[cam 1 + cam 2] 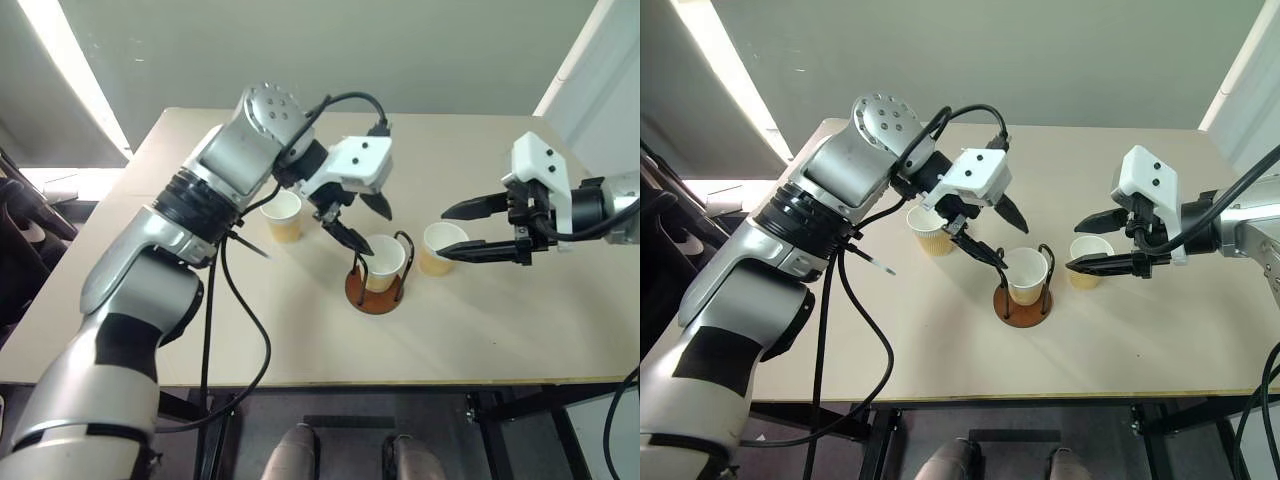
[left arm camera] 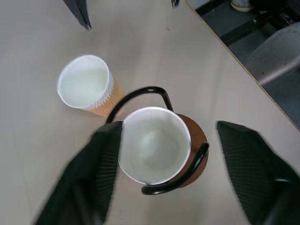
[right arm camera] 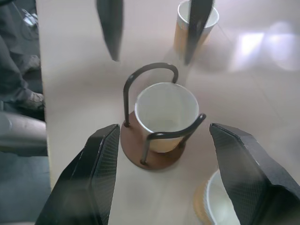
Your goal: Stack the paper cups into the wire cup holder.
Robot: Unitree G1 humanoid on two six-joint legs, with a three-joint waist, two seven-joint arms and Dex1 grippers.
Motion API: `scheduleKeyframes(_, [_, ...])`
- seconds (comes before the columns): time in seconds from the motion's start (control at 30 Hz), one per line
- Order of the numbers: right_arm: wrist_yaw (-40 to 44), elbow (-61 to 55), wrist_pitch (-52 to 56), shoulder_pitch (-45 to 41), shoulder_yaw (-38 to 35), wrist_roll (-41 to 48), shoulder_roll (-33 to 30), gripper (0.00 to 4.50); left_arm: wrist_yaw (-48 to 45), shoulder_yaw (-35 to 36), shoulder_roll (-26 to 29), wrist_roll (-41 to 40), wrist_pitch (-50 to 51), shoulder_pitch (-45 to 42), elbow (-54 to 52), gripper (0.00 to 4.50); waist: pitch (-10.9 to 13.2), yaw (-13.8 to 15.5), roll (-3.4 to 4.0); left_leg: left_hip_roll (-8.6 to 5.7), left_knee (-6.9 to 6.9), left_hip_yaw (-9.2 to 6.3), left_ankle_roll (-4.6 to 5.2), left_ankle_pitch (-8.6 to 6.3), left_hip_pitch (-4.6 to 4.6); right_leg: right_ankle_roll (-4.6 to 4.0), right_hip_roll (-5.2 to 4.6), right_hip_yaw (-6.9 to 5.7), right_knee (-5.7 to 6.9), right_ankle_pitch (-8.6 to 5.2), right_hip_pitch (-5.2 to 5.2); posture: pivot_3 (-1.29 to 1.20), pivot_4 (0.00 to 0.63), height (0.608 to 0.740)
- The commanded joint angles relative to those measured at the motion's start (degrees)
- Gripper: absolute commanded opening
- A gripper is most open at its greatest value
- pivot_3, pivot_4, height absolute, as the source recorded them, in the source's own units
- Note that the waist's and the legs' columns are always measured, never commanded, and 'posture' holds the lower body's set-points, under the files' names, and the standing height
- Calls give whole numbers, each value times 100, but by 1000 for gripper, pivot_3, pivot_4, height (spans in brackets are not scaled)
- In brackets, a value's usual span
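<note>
My right gripper will lower the paper cup (image 1: 440,249) under it, and that paper cup should go down almost to its rim because the cup in the holder (image 1: 382,260) stands empty.
One paper cup (image 1: 384,258) stands upright inside the wire cup holder (image 1: 372,298), between its black loops. My left gripper (image 1: 380,236) hangs open just above it, a finger (image 2: 96,178) close by the rim on one side and the other well off on the far side. A second paper cup (image 1: 283,215) stands on the table to the left. The third paper cup (image 1: 1091,247) stands right of the holder. My right gripper (image 1: 442,234) hovers open over that cup with nothing between its fingers (image 3: 91,178).
The beige table (image 1: 520,330) carries all of this; its front edge runs well in front of the holder. Black cables hang from my left arm (image 1: 225,300) over the table's left part. A chair (image 1: 20,215) stands off the left edge.
</note>
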Motion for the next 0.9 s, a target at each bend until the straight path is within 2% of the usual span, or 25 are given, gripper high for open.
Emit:
scheduleKeyframes(0.03, [-70,37,-385,-6,232,-467,-47,3163,-187,581,-20,-68,151,-41,-182,4446,0,-4,0,1,6,4,5,-3,1,1,0,3,0,0,0,0,150,740])
scheduleKeyframes(0.17, [22,312,-1034,-33,844,-1224,-1,3163,-129,961,98,-18,424,46,-372,4446,0,-19,1,6,27,12,35,-25,1,6,1,6,3,3,0,0,150,740])
scheduleKeyframes(0.43, [347,1726,-2581,-646,1874,-2731,627,3163,164,1718,950,-106,1388,980,-1787,4446,-3,-141,7,15,53,25,65,-43,10,7,6,10,8,5,-1,0,150,740])
scheduleKeyframes(0.67, [577,3148,-3636,-1174,2184,-3614,1192,3163,664,2244,1674,-26,1925,1867,-2785,4446,-3,-173,8,22,50,23,64,-43,13,-38,7,10,10,-8,-4,0,150,740])
scheduleKeyframes(0.9, [938,3874,-4344,-1342,2233,-4082,1401,3163,1008,2634,2088,-125,2406,2333,-3354,4446,-3,-161,8,19,50,24,58,-46,11,-63,5,9,11,-16,-4,0,150,740])
